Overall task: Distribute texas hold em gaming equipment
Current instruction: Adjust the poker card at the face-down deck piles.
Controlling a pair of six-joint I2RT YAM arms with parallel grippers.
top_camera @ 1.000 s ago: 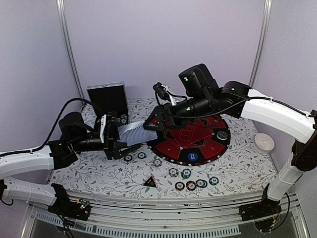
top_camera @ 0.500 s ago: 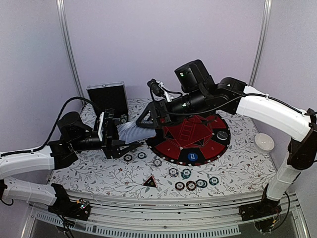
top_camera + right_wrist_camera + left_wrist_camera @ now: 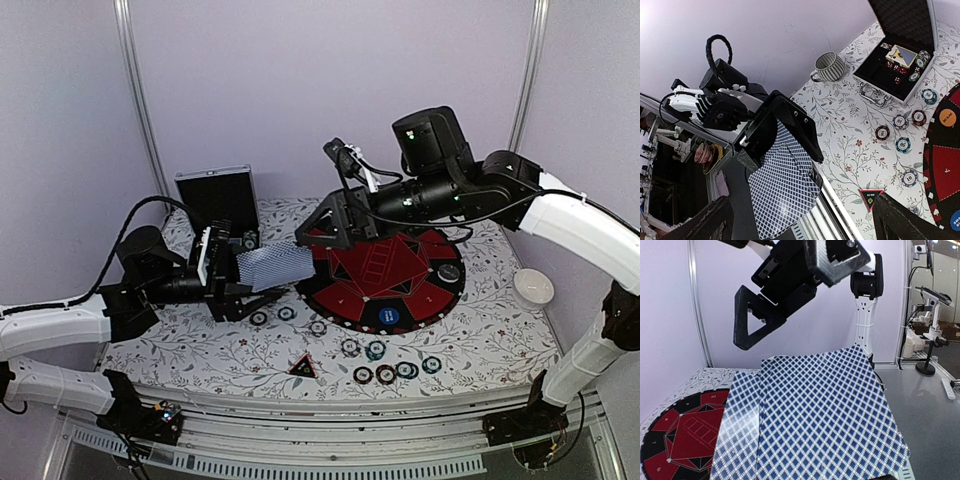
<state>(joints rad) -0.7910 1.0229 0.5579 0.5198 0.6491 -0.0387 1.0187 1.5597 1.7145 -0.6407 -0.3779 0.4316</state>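
The open fingers of my right gripper are short of the far edge of the cards (image 3: 311,263) in my left gripper. My right gripper should move closer before it pinches that edge (image 3: 307,266).
A fan of blue-diamond-backed playing cards (image 3: 275,266) sticks out of my left gripper (image 3: 243,270), which is shut on them above the table's left side. In the left wrist view the cards (image 3: 815,415) fill the lower middle of the frame, one slid out to the left. My right gripper (image 3: 322,226) hovers just right of the cards' far edge, jaws wide apart and empty. From the right wrist view the cards (image 3: 782,192) hang in the left gripper (image 3: 785,132) between my own fingertips (image 3: 707,222). Several poker chips (image 3: 375,350) and a red-black triangle (image 3: 303,367) lie on the cloth.
The round red-and-black mat (image 3: 345,297) carries a blue button (image 3: 388,317) and a black button (image 3: 449,272). An open black case (image 3: 217,197) stands at the back left, a striped mug (image 3: 830,66) beside it. A white bowl (image 3: 533,287) sits at the right.
My right gripper has drawn back from the cards, up and to the right, and its jaws have spread wider. The left gripper still holds the cards in the same place.
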